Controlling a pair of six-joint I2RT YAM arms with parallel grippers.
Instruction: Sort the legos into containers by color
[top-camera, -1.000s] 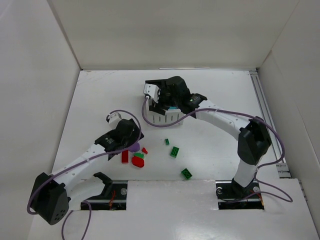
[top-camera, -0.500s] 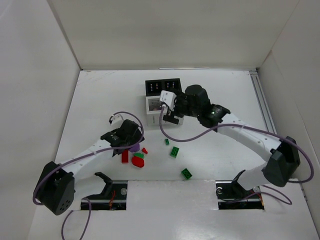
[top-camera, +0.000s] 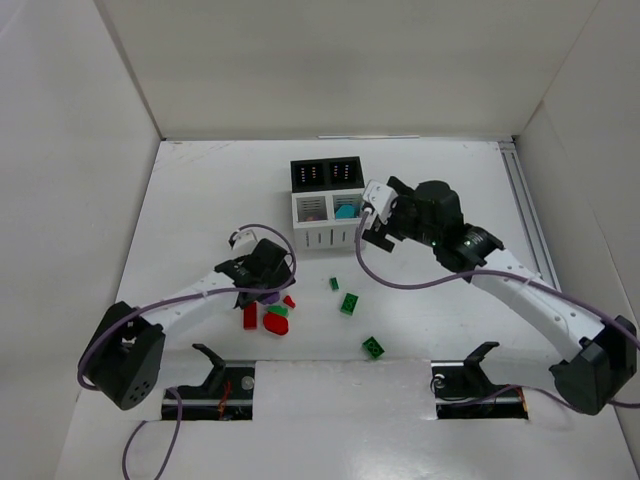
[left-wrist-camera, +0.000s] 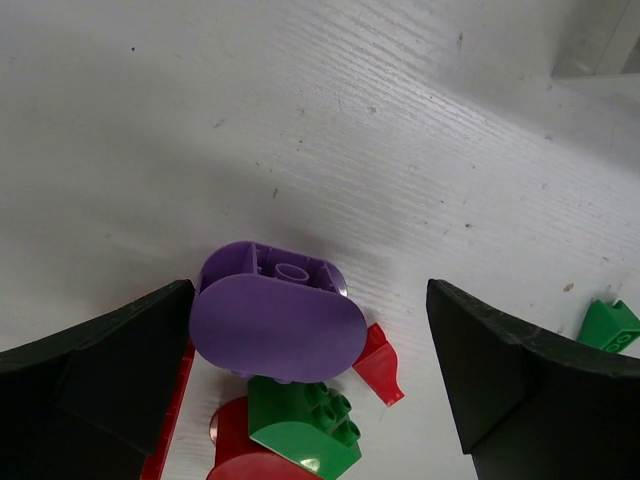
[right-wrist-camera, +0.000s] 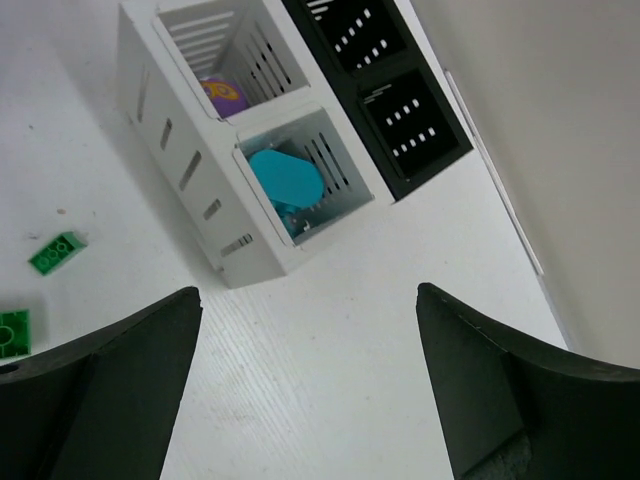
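Note:
My left gripper has the purple lego lying lengthwise across its opening, close to one finger. I should nudge the lego round and grip across its narrower width before I lift it.
The containers stand at mid table: two white slatted compartments in front, two black dotted ones behind. A cyan lego lies in the right white compartment and a purple one in the left. My left gripper is open, low over a pile of legos. A purple rounded lego lies between its fingers, close to the left one. A green lego, a red rounded lego and a small red lego lie beside it. My right gripper is open and empty, just right of the containers.
Three green legos lie loose on the table: a small one, one below it and one near the front edge. A red bar lego lies left of the pile. White walls enclose the table.
My right gripper has drawn back from over the containers to their right side, open, and the cyan lego now shows in the white compartment. My left gripper has shifted slightly right over the purple lego.

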